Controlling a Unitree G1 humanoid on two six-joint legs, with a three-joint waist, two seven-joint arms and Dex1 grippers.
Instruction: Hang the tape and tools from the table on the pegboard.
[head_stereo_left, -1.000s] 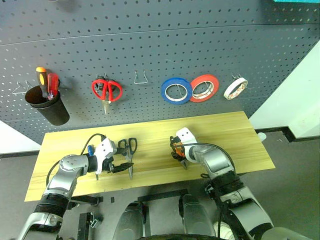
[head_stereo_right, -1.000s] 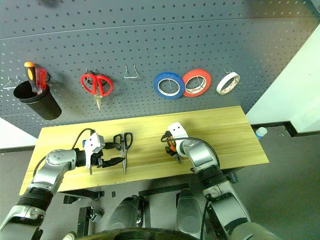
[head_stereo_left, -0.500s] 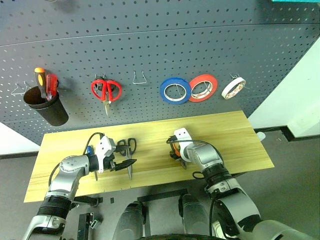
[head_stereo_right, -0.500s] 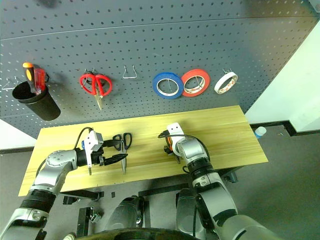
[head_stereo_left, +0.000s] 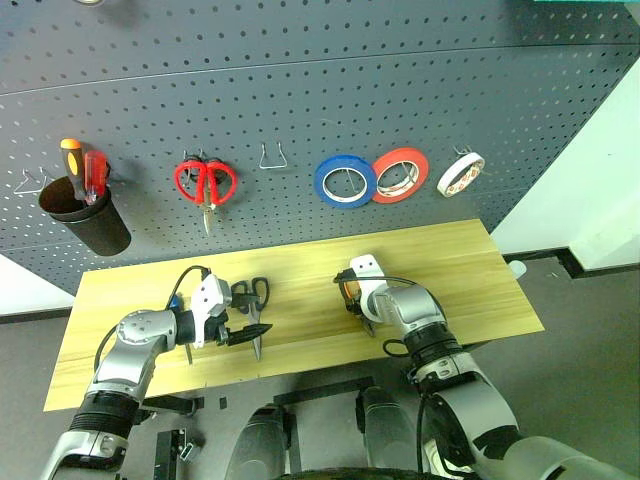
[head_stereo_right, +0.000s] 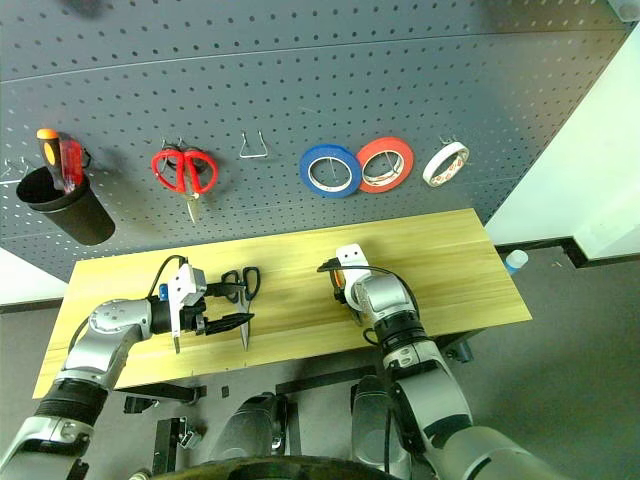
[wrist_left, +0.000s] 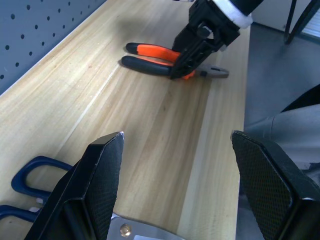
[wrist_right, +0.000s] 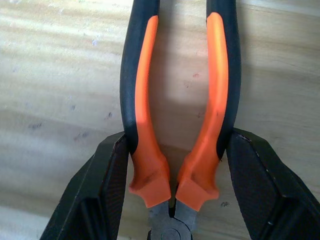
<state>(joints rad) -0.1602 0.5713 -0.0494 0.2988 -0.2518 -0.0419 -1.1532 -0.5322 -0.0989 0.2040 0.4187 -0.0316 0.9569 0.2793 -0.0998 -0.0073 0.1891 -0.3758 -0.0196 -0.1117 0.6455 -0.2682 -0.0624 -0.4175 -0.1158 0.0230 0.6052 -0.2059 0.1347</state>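
Note:
The hook's wires (head_stereo_left: 194, 156) reach out beyond the red scissors' handles. I expect the dark-blue-handled scissors (head_stereo_left: 254, 300) to hang at a tilt over the red scissors when I hang them there.
The orange-and-black pliers (wrist_right: 175, 100) lie on the wooden table (head_stereo_left: 450, 270) near its middle. My right gripper (wrist_right: 176, 141) points down on them, with a finger pressed against each handle close to the pivot. The left gripper (wrist_left: 176, 137) hovers open just above the dark-blue-handled scissors (head_stereo_left: 256, 300), which lie flat with the blades toward the front edge. A small blue-handled screwdriver (head_stereo_left: 180, 300) lies partly under my left hand. The whitish tape (head_stereo_left: 460, 174) hangs on a hook at the right of the pegboard (head_stereo_left: 300, 80).
On the pegboard hang a black cup (head_stereo_left: 85, 215) holding orange and red screwdrivers, red scissors (head_stereo_left: 205, 183), a blue roll (head_stereo_left: 344, 181) and a red roll (head_stereo_left: 402, 175). A bare hook (head_stereo_left: 273, 157) sits between the red scissors and the blue roll.
The right arm's elbow has swung inward while its gripper stays over the pliers. The left arm has shifted slightly up and to the right. The whole picture has shifted slightly.

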